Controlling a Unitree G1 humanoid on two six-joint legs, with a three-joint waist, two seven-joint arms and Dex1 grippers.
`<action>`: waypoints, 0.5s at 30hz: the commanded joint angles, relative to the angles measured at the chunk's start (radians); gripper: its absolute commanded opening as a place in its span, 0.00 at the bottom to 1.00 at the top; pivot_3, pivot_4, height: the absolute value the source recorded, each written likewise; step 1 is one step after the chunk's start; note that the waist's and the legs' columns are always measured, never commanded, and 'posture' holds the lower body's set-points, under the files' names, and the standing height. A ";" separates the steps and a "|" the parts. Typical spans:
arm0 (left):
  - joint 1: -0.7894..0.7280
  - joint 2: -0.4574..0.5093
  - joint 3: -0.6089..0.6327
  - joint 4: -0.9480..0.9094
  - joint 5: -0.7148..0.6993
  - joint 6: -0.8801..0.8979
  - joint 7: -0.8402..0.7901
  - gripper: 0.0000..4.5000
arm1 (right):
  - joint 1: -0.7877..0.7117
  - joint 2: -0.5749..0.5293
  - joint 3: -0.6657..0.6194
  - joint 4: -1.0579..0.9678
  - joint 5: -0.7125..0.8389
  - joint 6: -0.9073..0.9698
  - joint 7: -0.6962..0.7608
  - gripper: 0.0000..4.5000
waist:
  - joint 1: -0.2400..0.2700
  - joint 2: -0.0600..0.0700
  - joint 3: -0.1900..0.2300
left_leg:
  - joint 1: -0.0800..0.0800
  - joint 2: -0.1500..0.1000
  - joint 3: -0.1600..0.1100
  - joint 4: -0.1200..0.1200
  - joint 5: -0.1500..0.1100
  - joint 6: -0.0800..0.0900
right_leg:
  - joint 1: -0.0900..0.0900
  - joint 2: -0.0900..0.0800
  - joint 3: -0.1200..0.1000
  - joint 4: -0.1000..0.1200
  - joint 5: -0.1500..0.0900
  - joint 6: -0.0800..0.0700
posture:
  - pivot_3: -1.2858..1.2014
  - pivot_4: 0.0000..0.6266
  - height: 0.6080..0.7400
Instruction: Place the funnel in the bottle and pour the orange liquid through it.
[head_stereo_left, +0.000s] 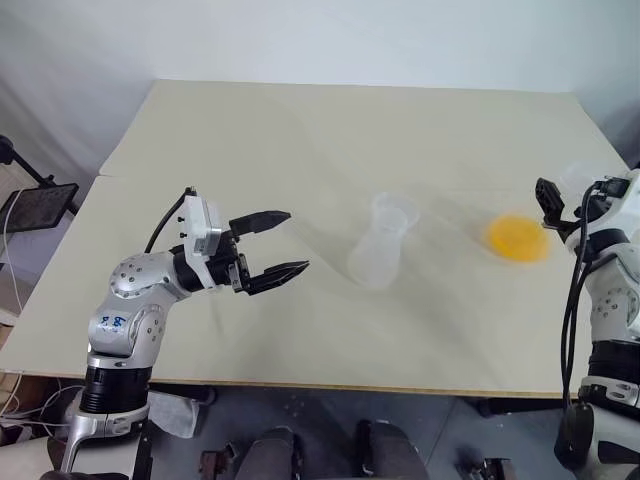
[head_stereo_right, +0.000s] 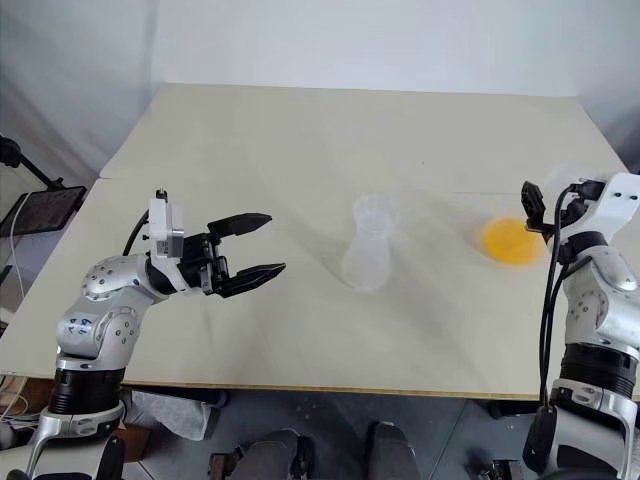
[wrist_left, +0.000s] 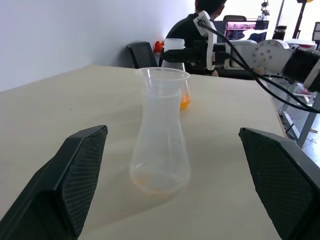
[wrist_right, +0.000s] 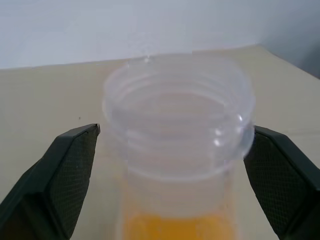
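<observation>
The orange liquid is only a shallow pool (head_stereo_left: 518, 239) in the larger clear flask, so the orange liquid will fill just the bottle's bottom (head_stereo_left: 373, 267) when I pour.
The bottle (head_stereo_left: 376, 255), a milky conical flask, stands upright mid-table. The clear funnel (head_stereo_left: 393, 212) sits in its neck. A thin orange trace lies at the bottle's bottom (wrist_left: 155, 185). My left gripper (head_stereo_left: 296, 240) hovers open to the left of the bottle, apart from it, fingers pointing at it. The orange liquid (head_stereo_left: 517, 238) glows in the base of a larger clear flask (wrist_left: 173, 50) at the table's right. My right gripper (head_stereo_left: 565, 195) is open, and that flask's neck (wrist_right: 177, 125) stands between its fingers. Whether the pads touch the neck I cannot tell.
The beige table (head_stereo_left: 300, 130) has a seam running across it and its front edge lies close below both arms. A black stand with a dark panel (head_stereo_left: 35, 205) is off the left edge. A person (wrist_left: 200, 22) sits beyond the table's right side.
</observation>
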 joint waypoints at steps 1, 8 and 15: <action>0.005 0.014 0.009 -0.027 -0.015 -0.019 -0.003 1.00 | -0.026 -0.018 -0.004 0.014 -0.008 -0.037 0.022 0.87 | 0.000 0.000 0.000 | 0.000 0.000 0.000 0.000 0.000 0.000 | 0.000 0.000 0.000 0.000 0.000 0.000 | 0.52 0.24 1.00; 0.015 0.016 0.011 -0.027 -0.012 -0.032 -0.003 1.00 | -0.029 -0.014 -0.011 0.018 -0.015 -0.040 0.026 0.55 | -0.003 0.000 0.000 | 0.000 0.001 0.000 0.000 0.000 -0.001 | 0.000 0.000 0.000 0.000 0.000 0.000 | 0.52 0.24 1.00; 0.000 0.011 0.004 0.003 -0.004 -0.055 -0.006 1.00 | -0.006 -0.024 -0.005 -0.172 0.039 0.014 0.068 0.55 | -0.001 0.004 0.003 | -0.001 0.001 0.000 0.000 0.000 -0.001 | 0.000 -0.001 0.000 -0.001 0.000 0.000 | 0.52 0.24 1.00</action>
